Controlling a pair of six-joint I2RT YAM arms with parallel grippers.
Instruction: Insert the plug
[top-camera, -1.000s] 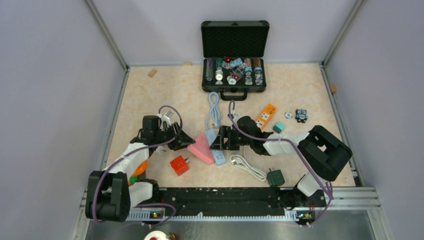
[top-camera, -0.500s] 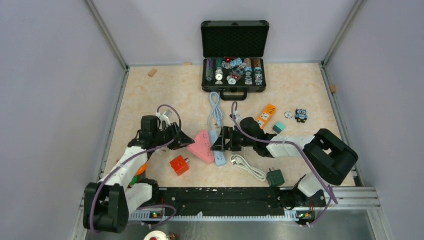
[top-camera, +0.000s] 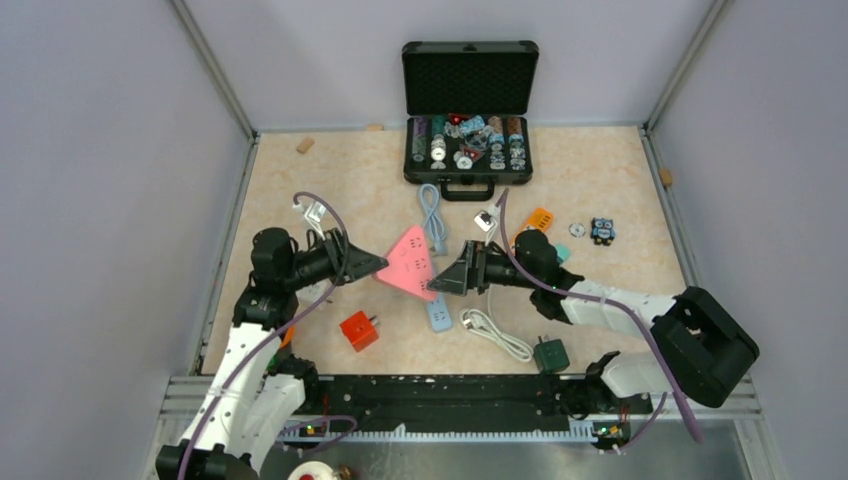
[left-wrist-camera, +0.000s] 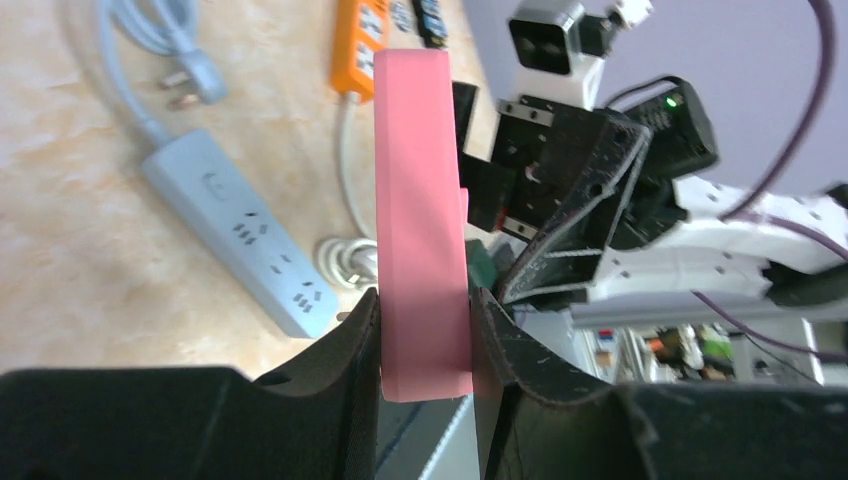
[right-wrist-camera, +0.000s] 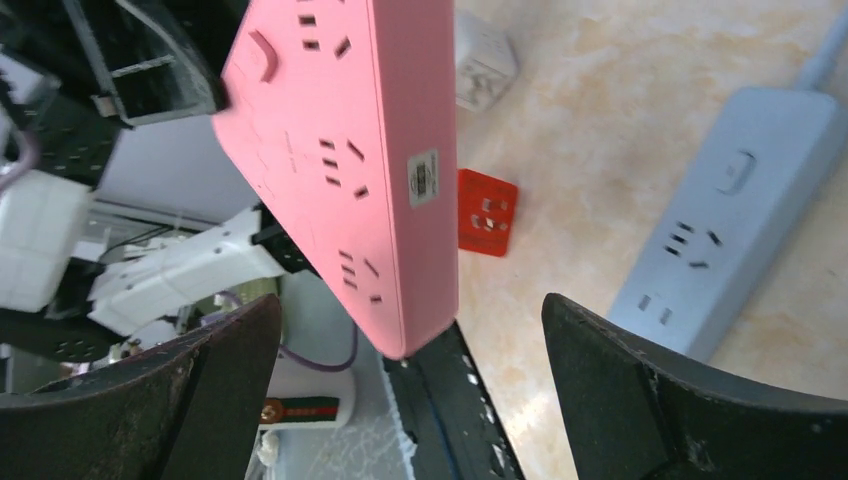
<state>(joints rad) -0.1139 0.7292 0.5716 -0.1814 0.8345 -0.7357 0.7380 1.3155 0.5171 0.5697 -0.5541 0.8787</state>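
Next, my right gripper takes over the pink piece in my left gripper (top-camera: 408, 264), which is held above the blue piece, before my left gripper moves the blue piece (top-camera: 440, 316).
A pink triangular power strip (top-camera: 408, 262) is held off the table, tilted on edge, by my left gripper (top-camera: 372, 266). In the left wrist view the jaws (left-wrist-camera: 425, 340) are shut on the strip's edge (left-wrist-camera: 418, 190). My right gripper (top-camera: 448, 283) is open just right of the strip. In the right wrist view the strip's socket face (right-wrist-camera: 340, 150) fills the upper left, and its lower corner hangs between my spread fingers (right-wrist-camera: 220, 370). A light blue plug (left-wrist-camera: 190, 85) on its coiled cable (top-camera: 430, 212) lies on the table beyond the blue strip.
A light blue power strip (top-camera: 437, 311) lies under the right gripper. A white coiled cable (top-camera: 497, 335), a dark green adapter (top-camera: 550, 353), a red adapter (top-camera: 358, 330) and an orange strip (top-camera: 538, 218) lie around. An open black case (top-camera: 468, 150) stands at the back.
My left gripper has lifted the pink strip off the table and tilted it. My right arm has pulled back to the right and risen, its fingers now spread beside the strip.
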